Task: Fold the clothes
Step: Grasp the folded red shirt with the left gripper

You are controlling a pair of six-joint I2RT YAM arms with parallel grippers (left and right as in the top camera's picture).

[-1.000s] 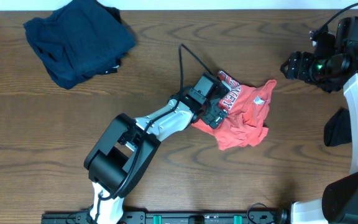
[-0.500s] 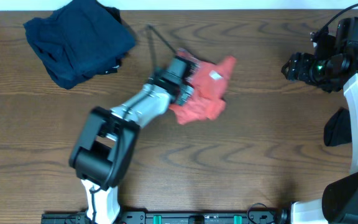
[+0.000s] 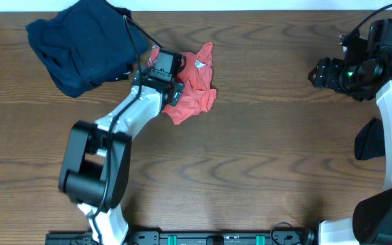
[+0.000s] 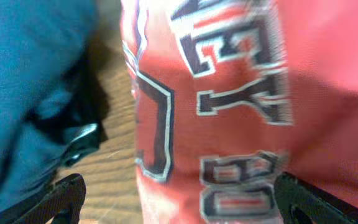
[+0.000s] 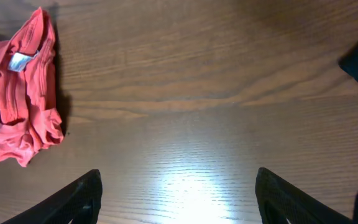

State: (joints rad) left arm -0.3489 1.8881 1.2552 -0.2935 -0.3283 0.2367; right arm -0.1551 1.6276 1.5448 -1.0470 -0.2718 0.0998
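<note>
I expect the red-orange T-shirt [image 3: 197, 83] to come away alone when I lift it, because wood [image 4: 118, 146] shows between it and the navy blue T-shirt.
The red-orange T-shirt [image 3: 194, 95] lies bunched on the wooden table at upper centre-left. In the left wrist view its white-and-dark lettering [image 4: 229, 93] shows in the middle of the frame. My left gripper [image 3: 174, 83] is down over the shirt's left part, jaws wide open. The cloth lies between the fingertips [image 4: 64, 194], and bare wood shows beside the left one. The navy blue T-shirt [image 3: 80, 44] sits crumpled just to the left. My right gripper [image 3: 322, 73] hangs open far to the right, with only bare table between its fingers [image 5: 79, 196]. The red shirt [image 5: 20, 106] shows far off in the right wrist view.
A black garment [image 3: 124, 71] peeks out under the navy pile's right edge. Another black piece [image 3: 367, 139] lies at the right table edge by the right arm. The left arm [image 3: 124, 119] stretches diagonally from the front left.
The left gripper has swept from the table's middle up and left toward the navy pile. The red shirt travelled with it and is more bunched. The right arm has not moved.
</note>
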